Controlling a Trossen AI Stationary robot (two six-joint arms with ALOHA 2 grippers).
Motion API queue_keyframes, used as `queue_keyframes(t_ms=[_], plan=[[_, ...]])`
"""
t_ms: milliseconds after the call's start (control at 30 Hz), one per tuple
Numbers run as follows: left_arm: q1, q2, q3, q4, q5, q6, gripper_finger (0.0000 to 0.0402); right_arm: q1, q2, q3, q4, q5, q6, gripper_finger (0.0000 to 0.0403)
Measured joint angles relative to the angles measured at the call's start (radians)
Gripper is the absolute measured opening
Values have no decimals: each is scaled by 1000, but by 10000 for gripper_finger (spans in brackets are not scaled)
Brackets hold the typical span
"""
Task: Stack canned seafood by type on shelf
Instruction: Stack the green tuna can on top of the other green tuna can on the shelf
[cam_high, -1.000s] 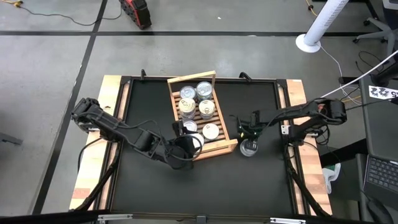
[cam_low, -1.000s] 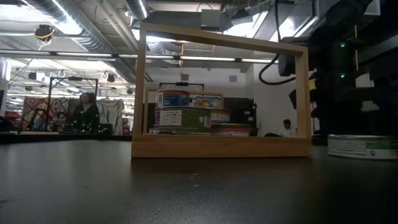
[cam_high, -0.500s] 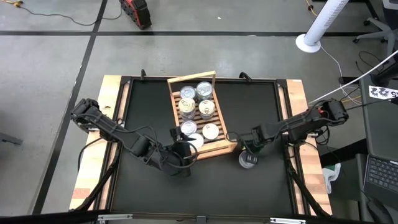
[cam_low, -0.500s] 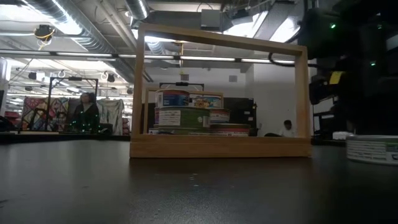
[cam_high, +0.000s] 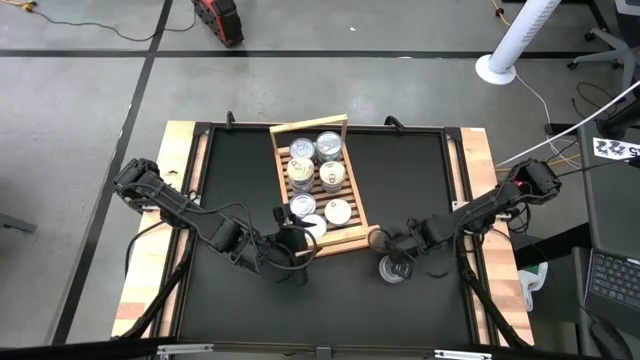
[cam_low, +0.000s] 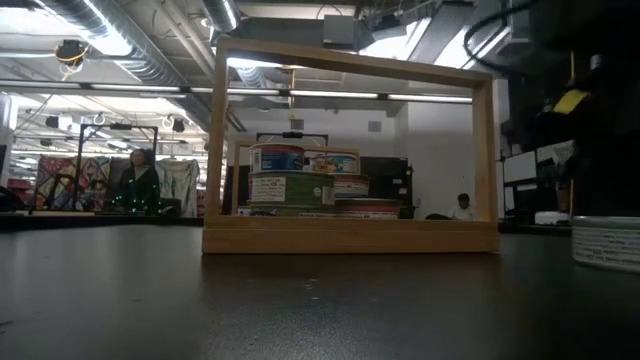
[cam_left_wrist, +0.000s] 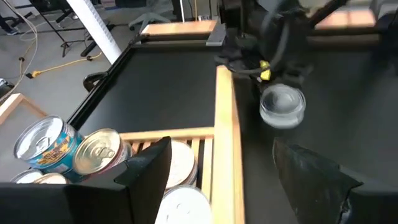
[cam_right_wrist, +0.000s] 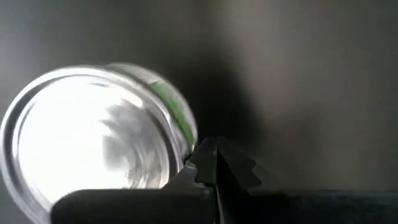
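The tin (cam_high: 392, 273) is loose, and my right gripper (cam_high: 403, 256) is low at the tin's rim. The tin will tip up toward my left gripper when I lift that rim.
The wooden slatted shelf (cam_high: 310, 124) lies slanted mid-table and holds several round tins (cam_high: 328, 146), some stacked (cam_low: 290, 175). One loose silver-lidded tin with a green label (cam_high: 397, 269) sits flat on the black table, right of the shelf's near end. My right gripper (cam_right_wrist: 214, 158), shut, is at this tin (cam_right_wrist: 93, 137). My left gripper (cam_left_wrist: 233, 180) is open at the shelf's near end rail (cam_left_wrist: 225, 124), one finger over the tins inside and one outside. The oblong tins are not in view. My right gripper rests its shut fingertips (cam_right_wrist: 208, 163) against the loose tin's side wall (cam_right_wrist: 183, 124), just below the lid's rim, coming low from the table's right side. The tin stays flat on the table. My left gripper straddles the rail; whether it touches it, I cannot tell.
Wooden planks (cam_high: 180, 160) border the black table on the left and right. Bare black surface lies left of the shelf and along the near edge. In the low view the loose tin (cam_low: 606, 242) stands right of the shelf's end frame (cam_low: 350, 236).
My right gripper has travelled toward the table's near edge, and the loose tin has slid along the table with it, ending nearer the near edge. My left gripper has drawn back slightly toward the near left. In the low view the shelf's near frame has shifted a little.
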Motion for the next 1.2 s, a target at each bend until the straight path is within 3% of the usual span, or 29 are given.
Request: queue_keyframes(t_ms=[333, 733, 967, 1200], plan=[[-2, 149, 0, 324, 57, 197, 276, 145, 0, 0, 133, 51, 163, 5], [-34, 437, 1, 913, 87, 265, 272, 257, 0, 0, 133, 130, 278, 5], [-38, 562, 3, 1030, 99, 112, 207, 313, 0, 0, 99, 134, 307, 5], [-38, 675, 92, 1022, 173, 15, 107, 364, 0, 0, 81, 245, 408, 5]])
